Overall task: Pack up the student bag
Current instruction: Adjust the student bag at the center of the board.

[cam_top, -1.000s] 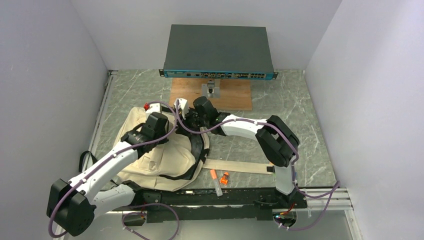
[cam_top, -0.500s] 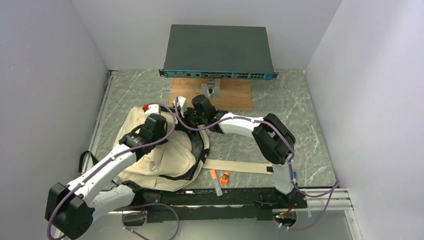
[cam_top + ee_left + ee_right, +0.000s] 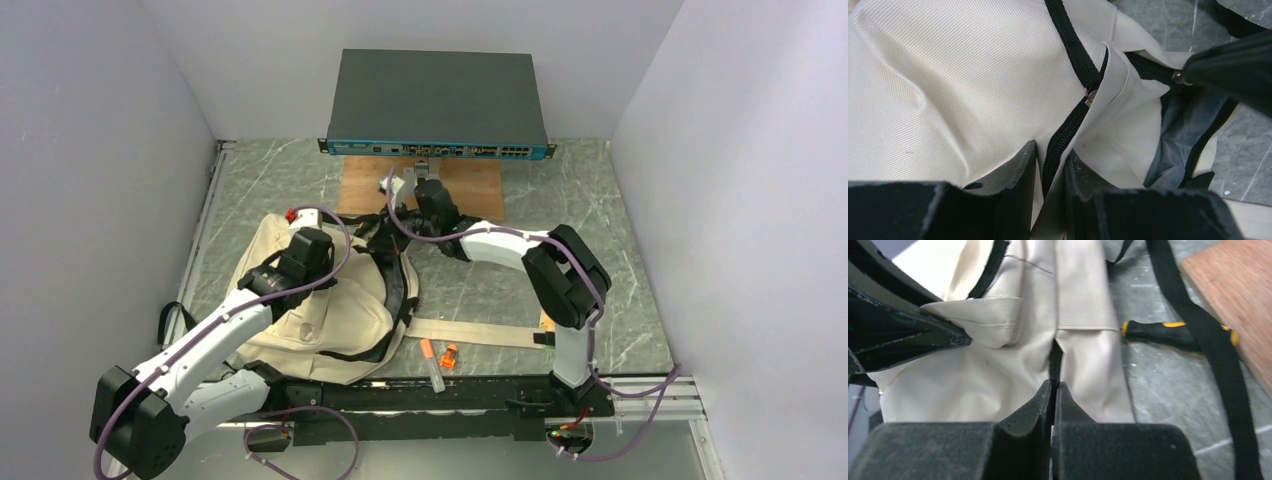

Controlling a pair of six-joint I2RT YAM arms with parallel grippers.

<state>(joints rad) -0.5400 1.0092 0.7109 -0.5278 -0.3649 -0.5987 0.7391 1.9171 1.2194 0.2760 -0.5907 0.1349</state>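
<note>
The bag's opening (image 3: 1177,142) gapes, and my left gripper is holding a fold next to another zipper. My left gripper should hold the fabric at the opening's far end (image 3: 1041,332) instead.
The student bag (image 3: 330,310) is a beige canvas backpack with black zippers, lying at the left of centre. My left gripper (image 3: 302,262) (image 3: 1050,160) is shut on a fold of its beige fabric beside a black zipper (image 3: 1073,117). My right gripper (image 3: 398,232) (image 3: 1054,384) is shut on the pull of the bag's black zipper at the far side and draws it along. This draws the mouth shut, but it is still partly open, so the grey lining (image 3: 1183,125) shows. The right gripper also shows in the left wrist view as a dark shape (image 3: 1233,60).
A black-and-yellow screwdriver (image 3: 1173,332) lies on the table beside the bag, next to a wooden board (image 3: 470,190). A network switch (image 3: 437,100) stands at the back. A beige strap (image 3: 480,332), a marker (image 3: 430,352) and a small orange thing (image 3: 450,353) lie near the front edge.
My right gripper has moved back and to the right, drawing the bag's zipper pull with it. My left gripper has stayed on the bag.
</note>
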